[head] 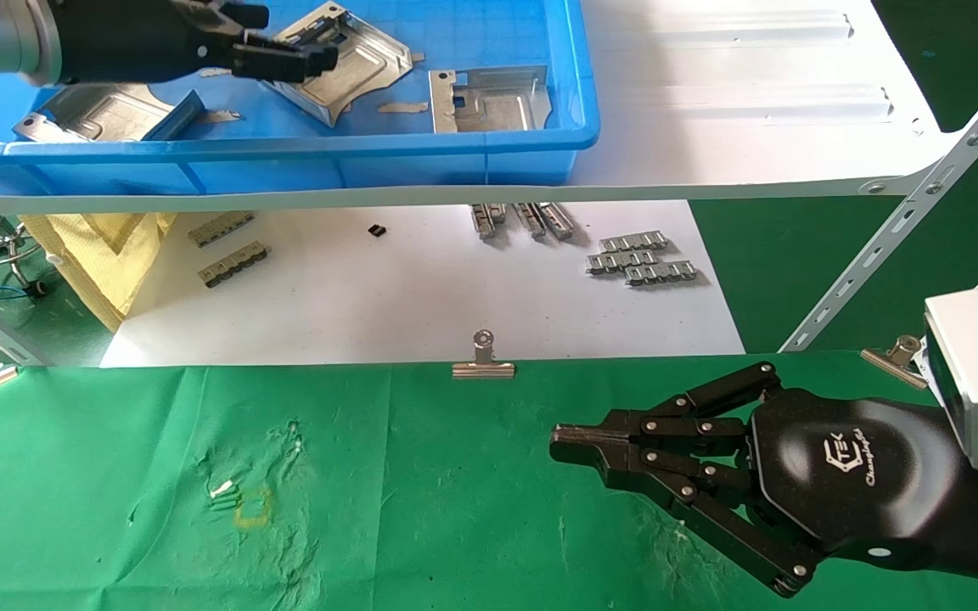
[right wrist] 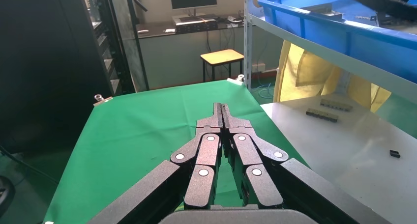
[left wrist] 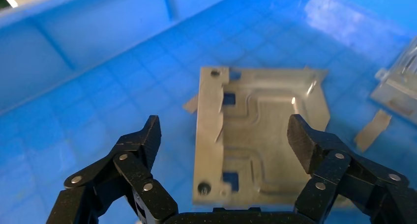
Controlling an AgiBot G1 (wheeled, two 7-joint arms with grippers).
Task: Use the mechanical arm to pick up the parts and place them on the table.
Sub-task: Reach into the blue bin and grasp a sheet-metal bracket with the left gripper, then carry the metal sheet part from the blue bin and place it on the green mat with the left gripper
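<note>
Grey tape scraps [head: 403, 107] line the bin around the silvery part [head: 351, 63], so the robot should expect more scraps hidden beneath it that will stay behind when the robot lifts it.
My left gripper [head: 302, 36] is open inside the blue bin [head: 578, 127] on the shelf, just above a silvery stamped part [head: 362, 68]. In the left wrist view the gripper [left wrist: 223, 130] straddles that part [left wrist: 260, 135], with its fingers [left wrist: 147, 138] apart on either side and not touching it. Two more parts lie in the bin, one at the right [head: 489, 98] and one at the left [head: 107, 114]. My right gripper [head: 561, 445] is shut and empty, high over the green cloth [head: 421, 509]. It also shows in the right wrist view [right wrist: 222, 108].
The bin stands on a white metal shelf [head: 752, 110] with an angled strut [head: 905, 212]. Below it a white sheet [head: 421, 288] carries small grey ridged strips [head: 642, 259]. Clips [head: 483, 361] hold the cloth's far edge. Grey tape scraps [left wrist: 372, 129] lie in the bin.
</note>
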